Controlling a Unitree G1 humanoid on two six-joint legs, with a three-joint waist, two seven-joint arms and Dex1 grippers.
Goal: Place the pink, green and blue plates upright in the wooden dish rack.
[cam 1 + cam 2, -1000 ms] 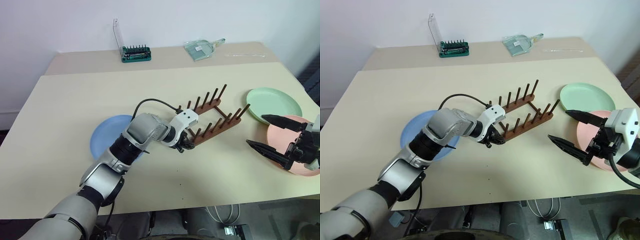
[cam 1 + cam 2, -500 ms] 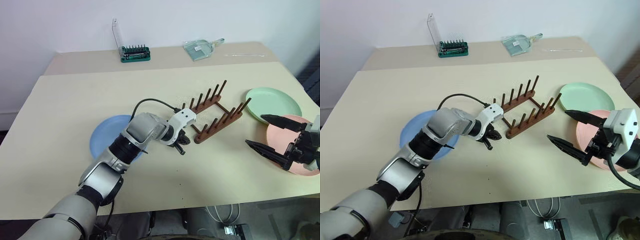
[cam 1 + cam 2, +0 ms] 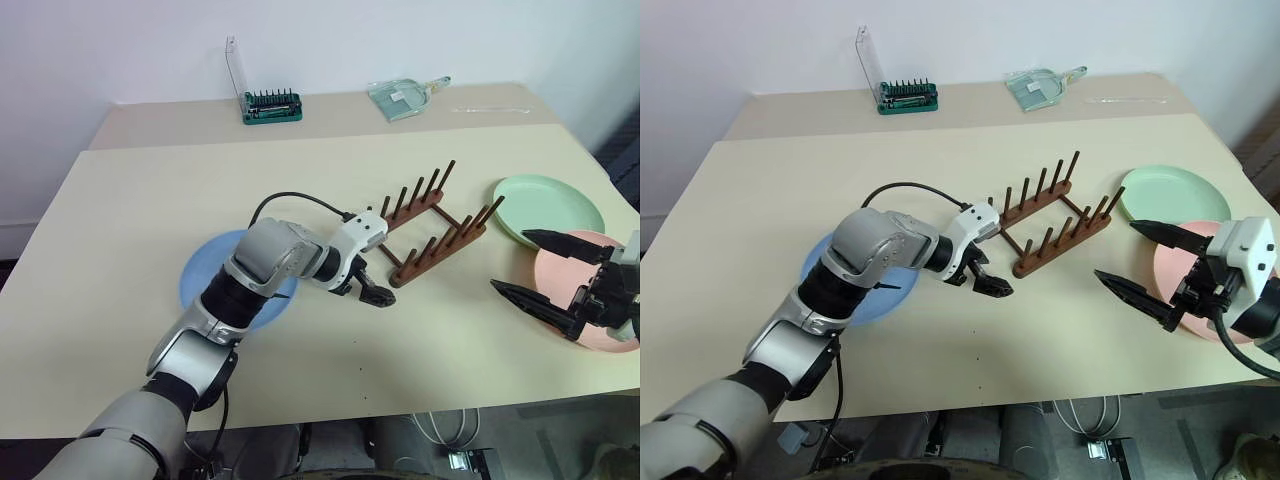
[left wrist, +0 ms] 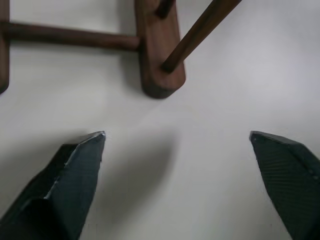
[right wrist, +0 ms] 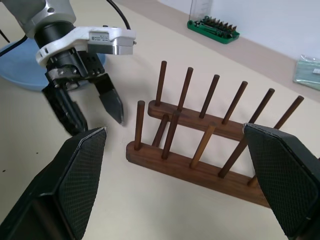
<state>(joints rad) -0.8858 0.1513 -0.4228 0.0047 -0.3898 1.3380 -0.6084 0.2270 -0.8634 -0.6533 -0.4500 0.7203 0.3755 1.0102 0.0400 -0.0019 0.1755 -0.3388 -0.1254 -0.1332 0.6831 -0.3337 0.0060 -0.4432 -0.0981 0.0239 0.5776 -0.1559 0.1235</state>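
The wooden dish rack (image 3: 441, 252) stands at a slant to the table's front edge, so the robot's left gripper should take hold of the near rail's end (image 3: 401, 277) and turn the rack straight before it loads plates.
The wooden dish rack (image 3: 436, 234) stands bare at mid-table, its pegs upright. My left gripper (image 3: 370, 291) hovers open just off the rack's near-left end (image 4: 159, 75), with nothing between its fingers (image 5: 111, 102). The blue plate (image 3: 203, 280) lies flat to the left, partly under my left arm. Right of the rack lies the green plate (image 3: 548, 205), and nearer me the pink plate (image 3: 560, 272). My right gripper (image 3: 512, 260) is held open over the pink plate's left side, pointing toward the rack, and grips nothing.
At the back stands a green tray of screwdriver bits (image 3: 271, 106) with a raised clear lid. A clear dustpan (image 3: 404, 98) lies at the back right. Bare tabletop (image 3: 430, 340) lies between the rack and the front edge.
My left gripper, shut at the rack's near-left end before, has opened and drawn slightly away from it. The rack has shifted and turned a little. The right arm has kept still.
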